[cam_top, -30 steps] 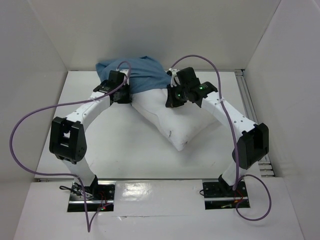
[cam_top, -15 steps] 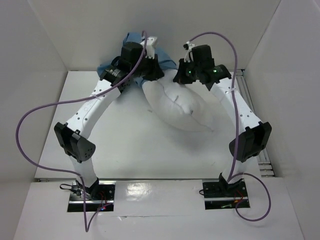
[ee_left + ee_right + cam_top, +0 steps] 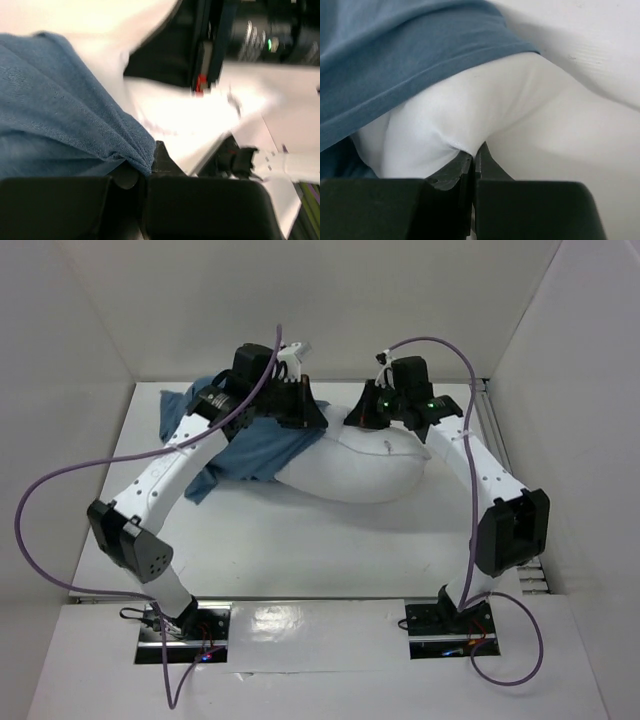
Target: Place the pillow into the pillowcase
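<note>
Next, my right gripper opens and moves away, as it bunches the pillow (image 3: 335, 424) against the pillowcase's hem, before my left gripper takes the hem nearer the front (image 3: 281, 471).
The white pillow (image 3: 365, 468) is held up across the back middle of the table, its left end under the blue pillowcase (image 3: 245, 450). My left gripper (image 3: 305, 418) is shut on the pillowcase's edge (image 3: 100, 135), which bunches between its jaws. My right gripper (image 3: 358, 416) is shut on a fold of the pillow's white fabric (image 3: 445, 130) at its upper edge, right beside the pillowcase's hem (image 3: 420, 65). The two grippers are close together above the pillow's left part. In the left wrist view the right gripper's body (image 3: 210, 45) shows blurred beyond the pillow.
White walls (image 3: 300, 300) close the table at the back and both sides. Purple cables (image 3: 60, 490) loop off both arms. The arm bases (image 3: 180, 625) sit at the near edge. A metal rail (image 3: 500, 440) runs along the right side.
Both grippers, which had lifted cloth and pillow toward the back wall, have come back toward the front. The pillow now is held up sideways, and the pillowcase is spread out to the left over its end.
</note>
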Available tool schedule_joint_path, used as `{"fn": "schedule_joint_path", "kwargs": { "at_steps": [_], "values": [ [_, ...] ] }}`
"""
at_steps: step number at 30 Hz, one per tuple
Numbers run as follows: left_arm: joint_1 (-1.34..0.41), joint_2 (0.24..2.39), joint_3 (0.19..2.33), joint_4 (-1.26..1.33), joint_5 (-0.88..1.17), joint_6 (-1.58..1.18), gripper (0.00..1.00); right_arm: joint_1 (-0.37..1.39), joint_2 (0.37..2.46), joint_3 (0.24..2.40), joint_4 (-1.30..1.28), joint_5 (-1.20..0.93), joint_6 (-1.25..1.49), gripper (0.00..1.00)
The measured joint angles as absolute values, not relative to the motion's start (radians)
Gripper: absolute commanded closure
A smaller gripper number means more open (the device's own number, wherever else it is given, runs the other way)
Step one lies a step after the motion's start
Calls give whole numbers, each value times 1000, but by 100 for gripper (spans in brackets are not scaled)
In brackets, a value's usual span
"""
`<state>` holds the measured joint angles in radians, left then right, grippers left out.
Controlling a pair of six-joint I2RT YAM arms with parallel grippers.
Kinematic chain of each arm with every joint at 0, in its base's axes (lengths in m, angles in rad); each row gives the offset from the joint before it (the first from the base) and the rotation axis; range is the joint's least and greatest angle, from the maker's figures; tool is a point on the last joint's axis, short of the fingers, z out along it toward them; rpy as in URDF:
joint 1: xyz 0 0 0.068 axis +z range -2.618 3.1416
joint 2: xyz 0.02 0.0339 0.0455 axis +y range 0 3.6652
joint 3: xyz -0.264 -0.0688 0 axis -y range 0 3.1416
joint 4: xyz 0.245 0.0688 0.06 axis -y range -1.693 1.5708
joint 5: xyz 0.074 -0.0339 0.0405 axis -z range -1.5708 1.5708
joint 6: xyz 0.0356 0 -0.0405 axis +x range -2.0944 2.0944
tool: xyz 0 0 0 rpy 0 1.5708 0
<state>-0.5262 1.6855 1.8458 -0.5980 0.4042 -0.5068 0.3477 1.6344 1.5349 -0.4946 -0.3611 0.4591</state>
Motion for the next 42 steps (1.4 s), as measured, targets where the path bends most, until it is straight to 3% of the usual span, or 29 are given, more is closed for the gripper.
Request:
{"fn": "schedule_joint_path", "kwargs": {
  "at_steps": [10, 14, 17, 18, 19, 20, 24, 26, 27, 30, 31, 33, 35, 38, 39, 40, 42],
  "values": [
    [-632, 1402, 1907, -813, 395, -532, 100, 372, 1329, 1486, -575, -448, 439, 100],
    [-622, 1451, 2011, -860, 399, -544, 100, 384, 1253, 1428, -609, -478, 490, 100],
    [-572, 1604, 2133, -905, 414, -550, 100, 351, 1313, 1412, -621, -532, 519, 100],
    [-551, 1663, 2170, -910, 418, -550, 94, 329, 1352, 1412, -615, -550, 528, 100],
    [-528, 1740, 2216, -915, 419, -547, 76, 299, 1403, 1413, -608, -569, 534, 93],
    [-506, 1819, 2268, -918, 417, -535, 49, 267, 1462, 1420, -601, -591, 539, 62],
    [-437, 2100, 2459, -925, 377, -501, 17, 138, 1756, 1577, -616, -585, 529, 23],
    [-408, 2124, 2413, -935, 328, -486, 11, 74, 1831, 1642, -619, -527, 515, 17],
    [-398, 2101, 2362, -933, 296, -474, 11, 43, 1835, 1649, -623, -491, 508, 15],
    [-390, 1964, 2197, -924, 185, -458, 23, -36, 1783, 1651, -644, -388, 496, 14],
    [-392, 1912, 2166, -928, 150, -449, 29, -56, 1755, 1650, -646, -351, 493, 14],
    [-398, 1806, 2125, -922, 88, -437, 50, -80, 1674, 1629, -645, -282, 479, 15],
    [-402, 1712, 2094, -904, 36, -421, 60, -81, 1589, 1596, -639, -241, 466, 19],
    [-412, 1612, 2017, -887, -37, -399, 58, -54, 1472, 1521, -635, -214, 443, 25],
    [-419, 1597, 1985, -881, -59, -396, 53, -43, 1448, 1494, -631, -210, 438, 27],
    [-424, 1591, 1953, -879, -83, -395, 41, -31, 1426, 1460, -630, -212, 433, 27],
    [-436, 1602, 1884, -877, -125, -395, 38, -8, 1399, 1386, -630, -225, 424, 23]
  ]
}}
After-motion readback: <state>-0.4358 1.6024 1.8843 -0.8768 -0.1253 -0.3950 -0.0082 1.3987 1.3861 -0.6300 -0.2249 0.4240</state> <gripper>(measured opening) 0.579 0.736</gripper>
